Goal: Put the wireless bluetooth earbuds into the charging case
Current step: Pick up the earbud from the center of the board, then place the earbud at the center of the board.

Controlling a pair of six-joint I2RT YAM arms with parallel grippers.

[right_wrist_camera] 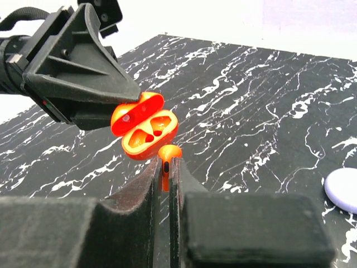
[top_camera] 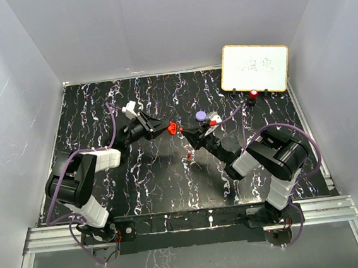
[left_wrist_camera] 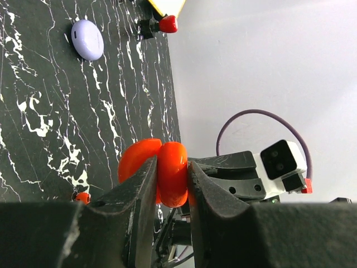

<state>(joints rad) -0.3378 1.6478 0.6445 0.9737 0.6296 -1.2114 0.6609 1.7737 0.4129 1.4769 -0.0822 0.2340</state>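
The earbud is held by its stem in my right gripper, bulb leading (right_wrist_camera: 169, 151) toward the case's sockets, so next I put it down on the mat (top_camera: 201, 156) and grip it again first.
My left gripper (top_camera: 168, 129) is shut on the open red charging case (top_camera: 174, 128), held above the table; its jaws pinch the case's lid (left_wrist_camera: 172, 173). In the right wrist view the lid stands up and both sockets of the case (right_wrist_camera: 145, 127) face my right gripper (right_wrist_camera: 166, 166). That gripper is shut on a red earbud (right_wrist_camera: 169, 155), pinched by its stem, bulb just in front of the case and apart from it. A second red earbud (top_camera: 190, 155) lies on the table below the grippers. A closed lavender case (top_camera: 201, 115) rests on the table behind them.
A white board (top_camera: 255, 68) stands at the back right on small clips, one red-capped (top_camera: 253, 93). The black marbled mat (top_camera: 171, 185) is walled in by grey panels. The right arm (top_camera: 276, 156) crosses the right half of the mat.
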